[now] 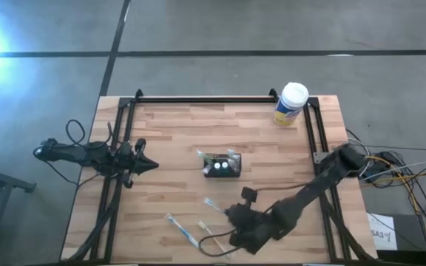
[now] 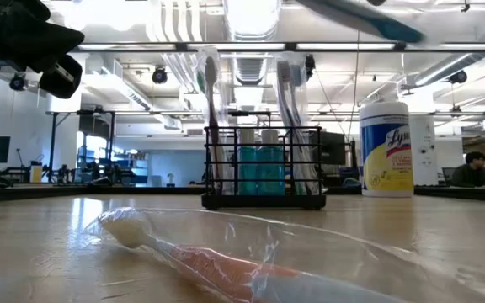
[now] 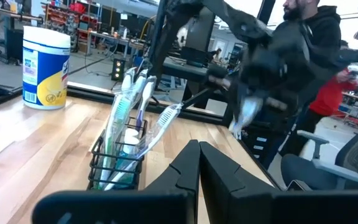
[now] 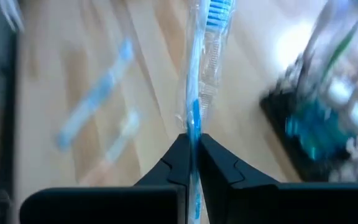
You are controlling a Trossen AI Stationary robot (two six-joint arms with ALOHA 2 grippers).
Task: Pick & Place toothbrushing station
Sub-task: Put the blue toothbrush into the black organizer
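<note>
The blue toothbrush is in my right gripper, and the caddy's emptier end is on my left gripper's side. So my left gripper should take hold of the toothbrush below the bristles.
The toothbrushing station, a small black mesh caddy holding several toothbrushes and teal bottles, stands on its base at the table's middle. It also shows in the low view and the left wrist view. My right gripper is near the front edge, shut on a blue toothbrush in a clear wrapper. The same brush shows high in the low view. My left gripper is shut and empty, left of the caddy. My right gripper pinches the wrapped blue toothbrush by its handle between its two fingers. The brush runs forward along the fingers, with its bristle end ahead of them. It is lifted clear of the table.
A white-capped, yellow-labelled canister stands at the far right corner. Two more wrapped toothbrushes lie near the front edge, one of them close to the low camera. Black rails run along the table's sides. A person stands beyond the table.
</note>
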